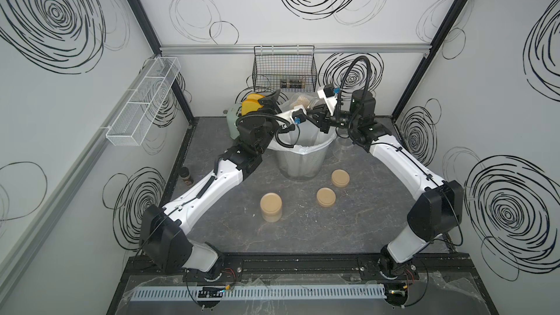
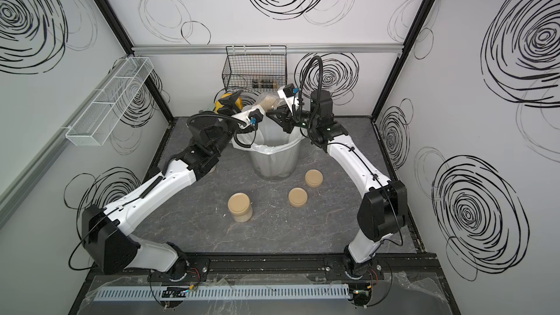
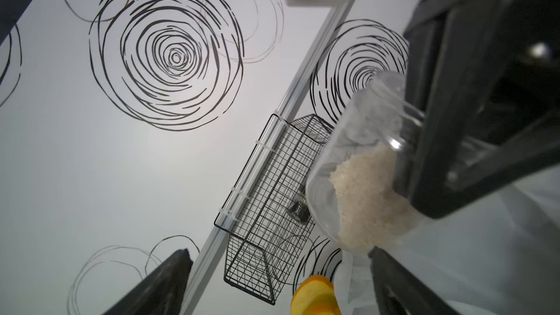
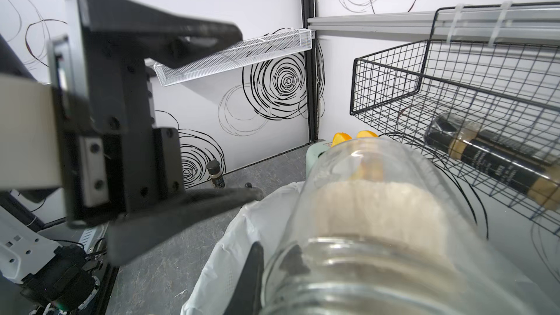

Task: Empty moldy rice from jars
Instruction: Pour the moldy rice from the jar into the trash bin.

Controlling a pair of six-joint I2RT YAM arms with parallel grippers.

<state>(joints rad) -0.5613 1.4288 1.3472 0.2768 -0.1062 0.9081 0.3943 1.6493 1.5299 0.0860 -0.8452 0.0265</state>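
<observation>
The left gripper's fingers are aimed past the jar point(image 1: 301, 101), which the right gripper is holding by its neck, so the left gripper needs to turn and grab the jar's base point(image 4: 373, 160).
My right gripper point(image 1: 318, 115) is shut on the neck of an open clear jar point(image 1: 306, 103), which is tipped on its side above the bin point(image 1: 303, 162). The moldy rice point(image 4: 375, 210) lies in the half towards the jar's base, and no grains are falling. One right finger point(image 4: 253, 277) presses the glass near the mouth. My left gripper point(image 1: 268, 102) stands open and empty at the bin's far left rim, beside the jar point(image 3: 357, 159). A closed jar point(image 1: 271, 207) full of rice stands on the table in front. An empty clear jar point(image 1: 344, 143) stands behind my right arm.
Two tan lids point(image 1: 340, 178) point(image 1: 326, 196) lie in front of the white-lined clear plastic bin. On the back wall hangs a black wire basket point(image 1: 285, 69) with a bottle point(image 1: 292, 84) in it. A yellow object point(image 1: 250, 104) sits behind the bin. A dark shaker point(image 1: 187, 176) stands at the left edge, below a white mesh shelf point(image 1: 142, 101).
</observation>
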